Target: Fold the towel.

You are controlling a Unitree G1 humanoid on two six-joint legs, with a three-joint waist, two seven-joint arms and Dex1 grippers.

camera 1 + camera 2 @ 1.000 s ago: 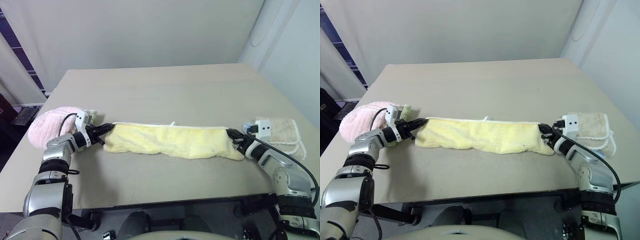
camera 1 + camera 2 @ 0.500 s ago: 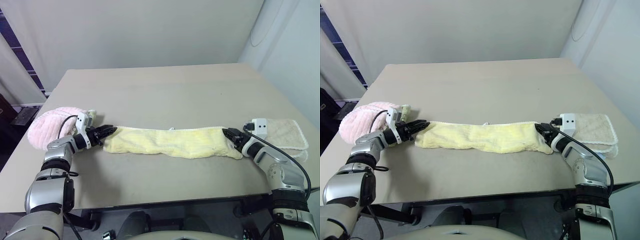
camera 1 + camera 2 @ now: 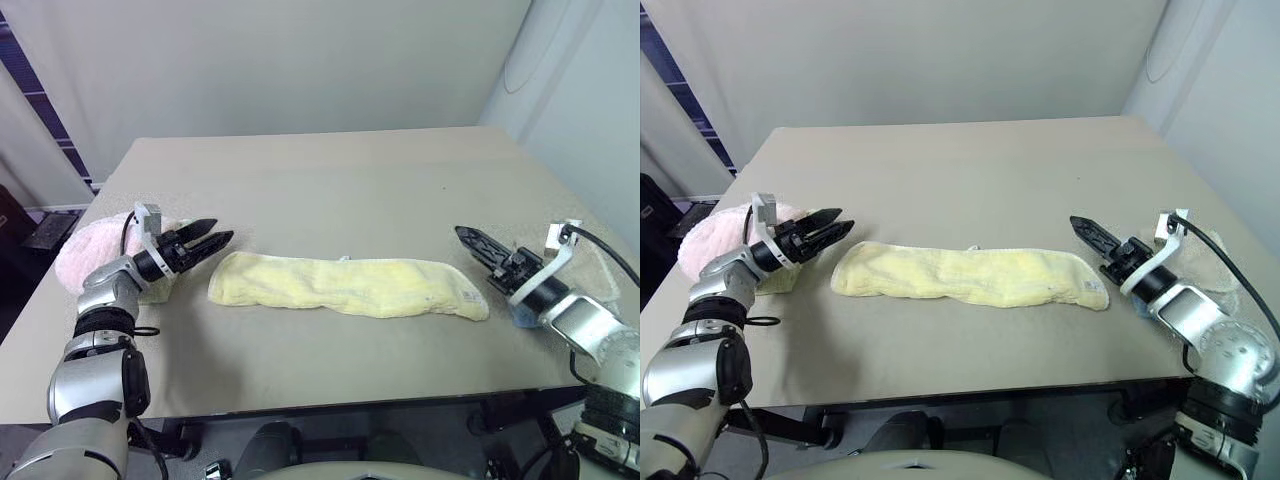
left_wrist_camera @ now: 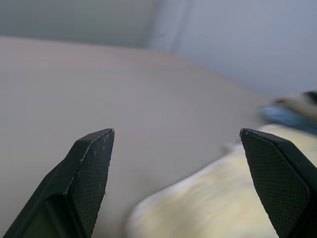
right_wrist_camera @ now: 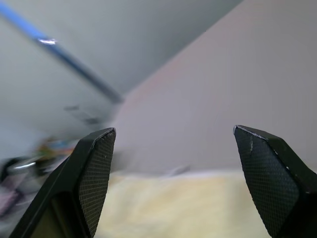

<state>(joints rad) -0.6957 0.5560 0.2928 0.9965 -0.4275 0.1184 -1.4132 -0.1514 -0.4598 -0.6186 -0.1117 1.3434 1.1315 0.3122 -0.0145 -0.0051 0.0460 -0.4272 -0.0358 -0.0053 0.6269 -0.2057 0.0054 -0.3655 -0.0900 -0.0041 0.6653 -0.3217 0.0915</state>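
My gripper will carry the pale yellow towel's end (image 3: 468,293) inward, and that end should fold over flat and leave the towel's far end still, because the towel's wavy edges (image 3: 345,311) lie limp.
The pale yellow towel (image 3: 345,287) lies as a long narrow strip across the front of the table, and nothing holds it. My left gripper (image 3: 217,231) hovers open just off the towel's left end, a little above the table. In the left wrist view its fingers (image 4: 94,163) stand wide apart, with the towel (image 4: 223,198) below and beyond them. My right gripper (image 3: 463,236) hangs open above the towel's right end, clear of the cloth. In the right wrist view its jaws are spread over the yellow towel (image 5: 183,203).
A fluffy pink towel (image 3: 82,258) sits at the table's left edge behind my left arm. A beige towel (image 3: 1218,268) lies at the right edge under my right arm. The tan table (image 3: 330,180) stretches bare behind the towel.
Both grippers have opened and let go of the towel's ends, then lifted up and away. The right wrist has rolled. The towel has settled on the table, about as long as before.
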